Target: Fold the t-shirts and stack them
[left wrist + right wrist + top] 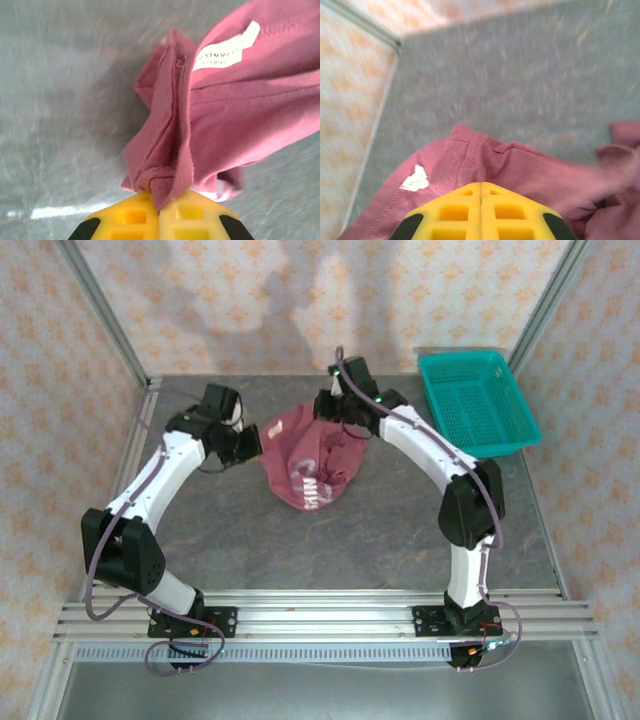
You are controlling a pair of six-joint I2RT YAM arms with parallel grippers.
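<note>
The maroon t-shirt hangs bunched [318, 462] between my grippers, so my left gripper should pull the t-shirt's held edge across the open grey table [192, 494] to spread the t-shirt out before folding it.
The maroon t-shirt [300, 465] hangs bunched between my two grippers above the grey table, white lettering showing low on its front. My left gripper [252, 443] holds its left edge. In the left wrist view the yellow fingers [130, 220] are shut on a ribbed fold of the t-shirt [240, 115], with the white neck label [225, 50] above. My right gripper [333, 412] is at the shirt's upper right. In the right wrist view the right gripper [481, 186] is closed on a pinch of the t-shirt [520, 165] near the label [415, 179].
A teal mesh basket [478, 400] stands at the table's back right corner. Metal frame posts and patterned walls enclose the table [400, 540] on three sides. Bare grey surface lies in front of the shirt, between the arms.
</note>
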